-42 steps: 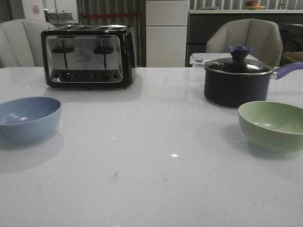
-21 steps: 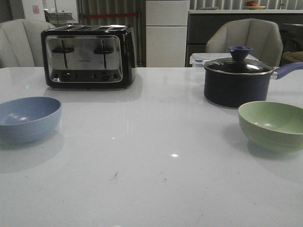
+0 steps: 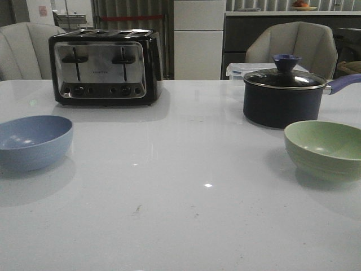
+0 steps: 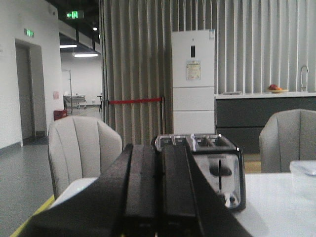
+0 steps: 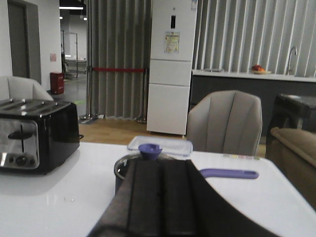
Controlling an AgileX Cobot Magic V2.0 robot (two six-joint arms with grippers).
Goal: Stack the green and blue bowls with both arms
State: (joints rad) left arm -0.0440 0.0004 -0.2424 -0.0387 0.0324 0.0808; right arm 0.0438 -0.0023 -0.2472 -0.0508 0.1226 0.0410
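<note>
The green bowl (image 3: 325,151) is across the table from the blue bowl. Next, my right gripper moves it to the empty middle (image 3: 180,180) before my left gripper picks up the blue bowl.
A dusty blue bowl (image 3: 31,141) sits on the white table at the left edge in the front view. A pale sage green bowl (image 3: 326,148) sits at the right edge, in front of the saucepan. Both are upright and empty. Neither arm shows in the front view. In the left wrist view my left gripper (image 4: 159,150) is shut and empty, pointing level toward the toaster. In the right wrist view my right gripper (image 5: 164,165) is shut and empty, pointing toward the saucepan. Neither bowl shows in the wrist views.
A black and chrome toaster (image 3: 104,68) stands at the back left. A dark navy lidded saucepan (image 3: 282,96) with a purple handle stands at the back right, close behind the green bowl. A clear lidded box (image 5: 160,144) lies behind it. Chairs stand beyond the table.
</note>
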